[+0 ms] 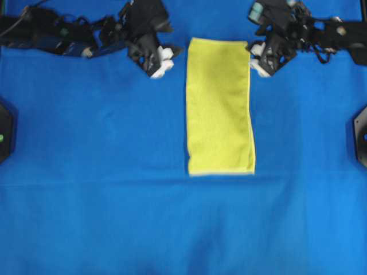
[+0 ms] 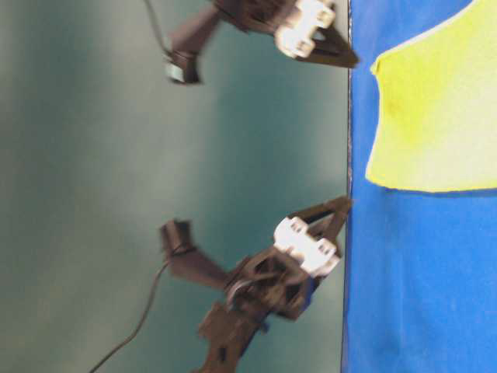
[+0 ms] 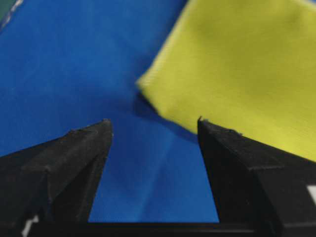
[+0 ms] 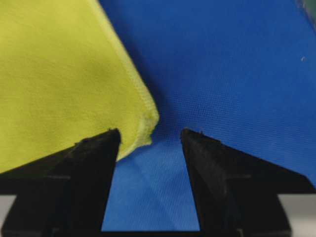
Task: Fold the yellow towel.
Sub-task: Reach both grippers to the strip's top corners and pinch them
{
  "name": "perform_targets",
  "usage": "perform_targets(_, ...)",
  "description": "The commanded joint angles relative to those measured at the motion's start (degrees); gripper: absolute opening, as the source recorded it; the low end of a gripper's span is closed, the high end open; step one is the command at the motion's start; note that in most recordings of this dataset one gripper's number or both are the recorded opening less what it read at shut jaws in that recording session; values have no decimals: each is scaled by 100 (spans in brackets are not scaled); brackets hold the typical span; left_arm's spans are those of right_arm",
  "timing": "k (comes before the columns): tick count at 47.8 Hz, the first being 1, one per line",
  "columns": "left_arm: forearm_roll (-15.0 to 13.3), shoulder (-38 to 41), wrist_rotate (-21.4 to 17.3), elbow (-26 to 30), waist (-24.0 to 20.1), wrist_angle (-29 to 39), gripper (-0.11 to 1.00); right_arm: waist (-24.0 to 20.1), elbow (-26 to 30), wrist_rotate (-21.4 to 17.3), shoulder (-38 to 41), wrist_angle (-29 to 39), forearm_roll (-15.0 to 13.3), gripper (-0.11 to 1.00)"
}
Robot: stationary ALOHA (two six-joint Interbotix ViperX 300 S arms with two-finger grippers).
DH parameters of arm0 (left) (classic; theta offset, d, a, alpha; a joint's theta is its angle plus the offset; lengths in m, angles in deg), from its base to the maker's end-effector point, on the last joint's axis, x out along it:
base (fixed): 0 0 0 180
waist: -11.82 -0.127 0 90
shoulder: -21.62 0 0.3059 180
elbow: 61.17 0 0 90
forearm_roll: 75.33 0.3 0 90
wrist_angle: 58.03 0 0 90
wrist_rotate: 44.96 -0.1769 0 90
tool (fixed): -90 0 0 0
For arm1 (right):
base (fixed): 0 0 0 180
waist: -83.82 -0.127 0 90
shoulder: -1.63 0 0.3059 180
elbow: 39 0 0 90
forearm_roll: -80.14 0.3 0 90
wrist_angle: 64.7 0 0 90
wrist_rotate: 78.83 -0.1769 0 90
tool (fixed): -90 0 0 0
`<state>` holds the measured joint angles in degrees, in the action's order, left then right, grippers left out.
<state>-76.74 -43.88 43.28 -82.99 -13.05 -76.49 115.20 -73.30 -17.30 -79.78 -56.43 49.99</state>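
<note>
My gripper will fold the towel's far edge over, and the towel's near half (image 1: 221, 137) should stay in place as it does, because the yellow towel lies flat with a wavy far edge (image 1: 219, 40).
The yellow towel (image 1: 219, 106) lies flat on the blue table cover as a tall, narrow rectangle, its pale hem showing along the near and right edges. My left gripper (image 1: 162, 62) hovers open just left of the towel's far left corner. In the left wrist view that gripper (image 3: 153, 123) has only blue cloth between its fingers, with the towel (image 3: 237, 64) corner straight ahead. My right gripper (image 1: 259, 60) is open beside the far right corner. In the right wrist view the towel (image 4: 59, 74) corner sits between the gripper's (image 4: 150, 132) two fingertips.
A blue cloth (image 1: 103, 217) covers the whole table. Dark fixtures sit at the left edge (image 1: 4, 132) and right edge (image 1: 361, 134). Both arm bodies run along the far edge. The table-level view shows the towel (image 2: 443, 109) and a green wall behind.
</note>
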Motion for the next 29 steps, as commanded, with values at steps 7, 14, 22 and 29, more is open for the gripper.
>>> perform_targets(7,0,510,0,571,-44,-185,67,176,123,9,457,-668,-35,57)
perform_targets(14,0,773,0,800,-62,-193,67,352,141,9,712,-817,-35,57)
perform_targets(22,0,1072,-26,984,-105,-141,63,369,132,-18,835,-826,-35,55)
perform_targets(29,9,1292,-158,1081,-97,-97,30,360,97,-79,826,-835,-9,35)
